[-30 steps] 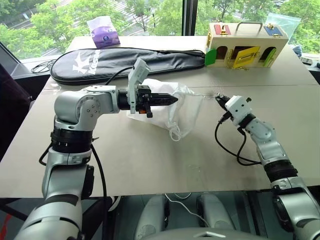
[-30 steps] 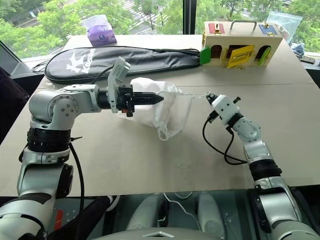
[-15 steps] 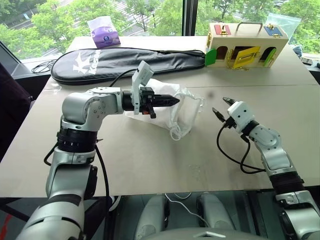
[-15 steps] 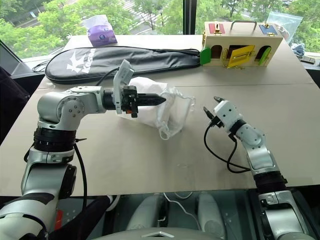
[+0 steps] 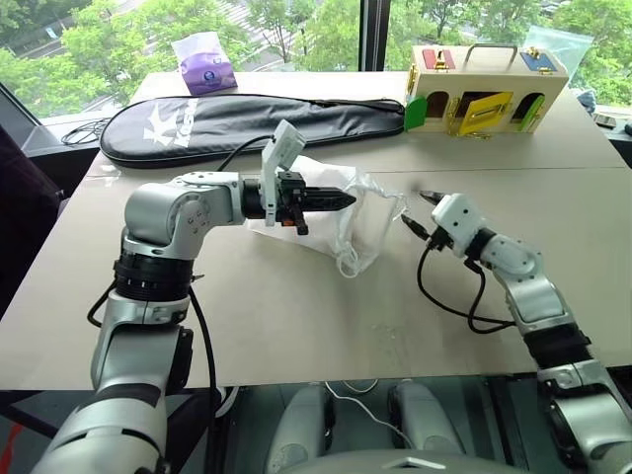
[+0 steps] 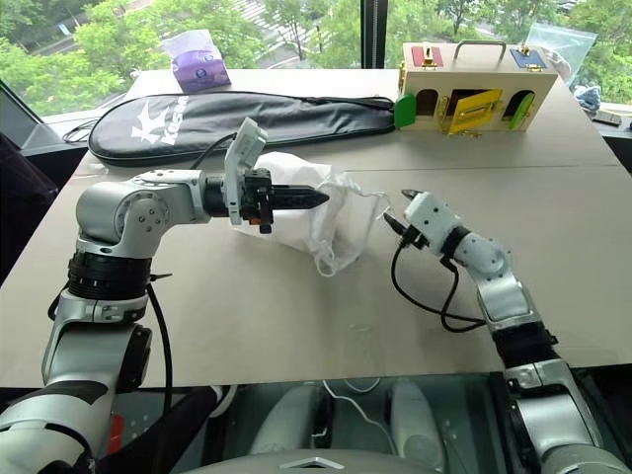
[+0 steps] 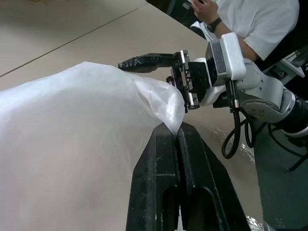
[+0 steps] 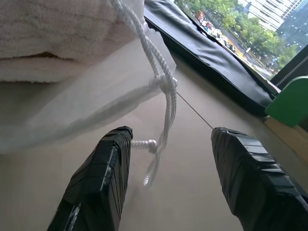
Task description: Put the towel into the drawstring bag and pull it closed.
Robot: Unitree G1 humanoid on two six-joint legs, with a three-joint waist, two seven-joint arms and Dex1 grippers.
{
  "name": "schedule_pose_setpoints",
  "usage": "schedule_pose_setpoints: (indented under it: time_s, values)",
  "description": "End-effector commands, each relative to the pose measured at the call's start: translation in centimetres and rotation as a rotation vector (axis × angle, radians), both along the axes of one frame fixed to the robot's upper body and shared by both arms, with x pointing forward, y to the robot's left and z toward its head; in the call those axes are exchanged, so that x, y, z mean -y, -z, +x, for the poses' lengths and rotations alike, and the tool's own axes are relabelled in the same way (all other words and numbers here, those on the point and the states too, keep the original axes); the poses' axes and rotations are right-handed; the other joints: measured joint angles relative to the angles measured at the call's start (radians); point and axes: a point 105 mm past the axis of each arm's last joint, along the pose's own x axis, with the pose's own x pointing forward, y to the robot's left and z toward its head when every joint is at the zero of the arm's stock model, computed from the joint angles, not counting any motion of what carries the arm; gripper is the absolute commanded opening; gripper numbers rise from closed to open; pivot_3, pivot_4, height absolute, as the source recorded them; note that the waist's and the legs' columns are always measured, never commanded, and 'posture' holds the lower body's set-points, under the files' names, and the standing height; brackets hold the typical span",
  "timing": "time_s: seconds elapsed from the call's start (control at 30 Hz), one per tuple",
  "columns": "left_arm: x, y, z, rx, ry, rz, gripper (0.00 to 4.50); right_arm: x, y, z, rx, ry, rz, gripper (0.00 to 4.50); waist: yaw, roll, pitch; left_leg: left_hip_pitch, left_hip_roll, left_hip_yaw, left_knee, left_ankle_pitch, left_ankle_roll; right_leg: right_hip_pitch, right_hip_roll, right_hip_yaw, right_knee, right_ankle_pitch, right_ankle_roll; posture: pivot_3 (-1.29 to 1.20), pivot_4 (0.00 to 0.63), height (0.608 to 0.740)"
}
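My gripper will pull the knot: the knotted white cord runs doubled from the bag's opening, so both cord pieces will slide out and bunch the bag's opening.
The drawstring bag lies on the table as a thin translucent white sack, its mouth facing my right arm. My left gripper is shut on a pinch of the bag's fabric near the mouth and holds that part lifted. The towel shows as fluffy off-white terry inside the bag, behind the sheer cloth. A knotted white cord hangs from the mouth. My right gripper is open just beside the mouth, and the cord's loose end dangles between its fingers without being gripped.
A long black racket cover lies behind the bag. A wooden latch box stands at the back right. A purple-printed packet is at the back left. A person in a white shirt sits beyond the table's right side.
My right gripper has let go of the taut cord, opened, and moved left toward the bag's mouth. The left gripper has kept its grip in place.
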Motion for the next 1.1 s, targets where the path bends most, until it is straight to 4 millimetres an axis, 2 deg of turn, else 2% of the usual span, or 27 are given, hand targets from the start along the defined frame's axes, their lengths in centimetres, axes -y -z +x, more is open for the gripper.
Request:
schedule_pose_setpoints:
  time_s: [0.03,0.3,0.43,0.53,0.67,0.77,0.87,0.9,1.0,1.07,1.1]
  values:
    - [0.0,-0.9,-0.2,0.044,0.015,0.002,0.0,-0.1,-1.0,0.9,0.019,0.015,0.039,2.81,0.0,0.0,0.0,0.0,0.0,0.0,0.0,0.0,0.0,0.0,0.0,0.0,0.0,0.0,0.0,0.0,0.15,0.74]
    - [-0.2,-0.9,-0.3,0.043,0.008,0.002,0.0,0.2,0.1,2.0,-0.027,0.071,0.097,2.81,0.001,0.0,0.0,0.0,0.0,-0.001,0.0,0.0,0.0,0.0,0.0,0.0,0.0,0.0,0.0,0.0,0.15,0.74]
    - [-0.2,-0.7,-0.3,0.039,0.009,0.006,0.0,-0.2,-0.8,2.3,-0.008,0.063,0.144,2.81,-0.001,0.0,0.0,0.0,0.0,0.0,0.0,0.0,0.0,0.0,0.0,0.0,0.0,0.0,0.0,0.0,0.15,0.74]
    - [-0.1,-0.5,-0.2,0.038,0.007,0.012,0.0,-0.4,-1.4,2.5,0.009,0.06,0.174,2.01,-0.002,0.0,0.0,0.0,0.0,0.0,0.0,0.0,0.0,0.0,0.0,0.0,0.0,0.0,0.0,0.0,0.15,0.74]
    - [0.1,-0.6,-0.2,0.032,0.006,0.01,0.0,-0.3,-1.6,2.4,0.014,0.056,0.196,0.07,-0.001,0.0,0.0,0.0,0.0,-0.001,0.0,0.0,0.0,0.0,0.0,0.0,0.0,0.0,0.0,0.0,0.15,0.74]
    - [0.0,-0.6,0.2,0.031,-0.015,-0.003,0.0,0.2,-1.1,2.2,0.007,0.071,0.188,0.07,0.0,0.0,0.0,0.0,0.0,-0.001,0.0,0.0,0.0,0.0,0.0,0.0,0.0,0.0,0.0,0.0,0.15,0.74]
    - [-0.3,-2.2,0.7,0.088,-0.029,-0.091,0.0,0.8,-0.9,2.2,0.004,0.103,0.191,0.07,0.001,0.0,0.0,0.0,0.0,-0.001,0.0,0.0,0.0,0.0,0.0,0.0,0.0,0.0,0.0,0.0,0.15,0.74]
    - [-0.5,-2.6,1.1,0.122,-0.053,-0.095,0.56,1.2,-1.0,2.3,0.006,0.126,0.195,0.0,0.001,0.0,0.0,0.0,0.0,-0.001,0.0,0.0,0.0,0.0,0.0,0.0,0.0,0.0,0.0,0.0,0.15,0.74]
    - [-1.4,-3.2,3.4,0.209,-0.192,-0.086,1.8,2.8,-1.7,2.9,0.024,0.219,0.249,0.0,0.0,0.0,0.0,0.0,0.0,-0.001,0.0,0.0,0.0,0.0,0.0,0.0,0.0,0.0,0.0,0.0,0.15,0.74]
    - [-1.2,-3.6,3.3,0.251,-0.186,-0.096,2.64,4.3,-2.6,3.3,0.053,0.298,0.311,0.0,0.0,0.0,0.0,0.0,0.0,0.0,0.0,0.0,0.0,0.0,0.0,0.0,0.0,0.0,0.0,0.0,0.15,0.74]
    - [-0.7,-3.6,2.4,0.257,-0.128,-0.109,2.98,5.0,-3.1,3.4,0.064,0.333,0.344,0.0,0.001,0.0,0.0,0.0,0.0,0.0,0.0,0.0,0.0,0.0,-0.001,0.0,0.0,0.0,0.0,0.0,0.15,0.74]
